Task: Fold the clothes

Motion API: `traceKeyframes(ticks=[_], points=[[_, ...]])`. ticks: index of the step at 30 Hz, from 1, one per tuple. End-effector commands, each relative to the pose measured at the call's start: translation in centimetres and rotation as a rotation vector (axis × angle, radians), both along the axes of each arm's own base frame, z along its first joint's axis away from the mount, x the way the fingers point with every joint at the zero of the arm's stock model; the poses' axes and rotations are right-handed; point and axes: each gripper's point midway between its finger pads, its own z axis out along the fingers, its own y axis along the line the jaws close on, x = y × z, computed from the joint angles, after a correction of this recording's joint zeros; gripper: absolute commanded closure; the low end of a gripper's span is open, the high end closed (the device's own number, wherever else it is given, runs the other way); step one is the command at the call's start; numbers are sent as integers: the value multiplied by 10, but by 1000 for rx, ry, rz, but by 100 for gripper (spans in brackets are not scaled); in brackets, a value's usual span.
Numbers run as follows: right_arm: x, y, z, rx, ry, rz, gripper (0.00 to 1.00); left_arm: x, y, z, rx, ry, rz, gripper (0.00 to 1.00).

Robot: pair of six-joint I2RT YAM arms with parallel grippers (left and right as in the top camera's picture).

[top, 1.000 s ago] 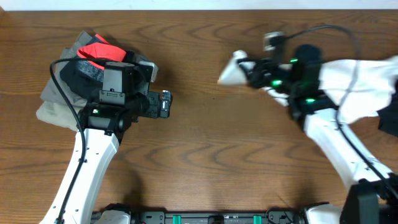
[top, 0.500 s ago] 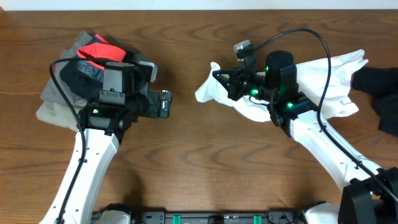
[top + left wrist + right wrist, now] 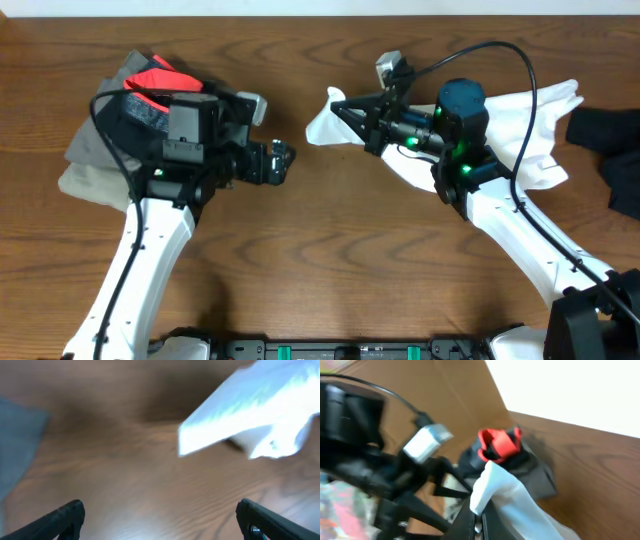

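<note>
I should use my left gripper, because my right gripper is holding the white T-shirt's corner while the rest lies crumpled (image 3: 530, 125). My left gripper should take that corner (image 3: 326, 126) before my right gripper spreads the rest.
My right gripper (image 3: 352, 112) is shut on a corner of the white T-shirt (image 3: 520, 125) and holds it above the middle of the table; the shirt trails to the right. The pinched cloth shows in the right wrist view (image 3: 507, 492), between the fingers (image 3: 481, 520). The shirt's print is hidden. My left gripper (image 3: 280, 162) is open and empty, left of the shirt's raised corner. In the left wrist view the fingers (image 3: 160, 520) are wide apart over bare wood, with the white shirt (image 3: 255, 407) ahead at upper right.
A pile of other clothes (image 3: 125, 110), grey, black and red, lies at the far left under my left arm; it also shows in the right wrist view (image 3: 500, 447). Dark garments (image 3: 605, 135) lie at the right edge. The table is brown wood (image 3: 320, 260).
My right gripper has carried the shirt corner leftward toward the table's middle, dragging the shirt off the right pile. My left gripper has shifted a little to the right.
</note>
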Motion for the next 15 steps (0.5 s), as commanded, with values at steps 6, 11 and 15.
traceKeyframes(ticks=[6, 11, 15], points=[[-34, 6, 58, 164, -53, 174, 96, 6, -41, 4, -104, -37, -140, 2], [-32, 3, 58, 162, -49, 169, 95, 7, -46, 4, -106, -45, -151, 30], [-16, -11, 53, 153, -40, 106, 94, 5, -45, 4, -105, -41, -151, 79]])
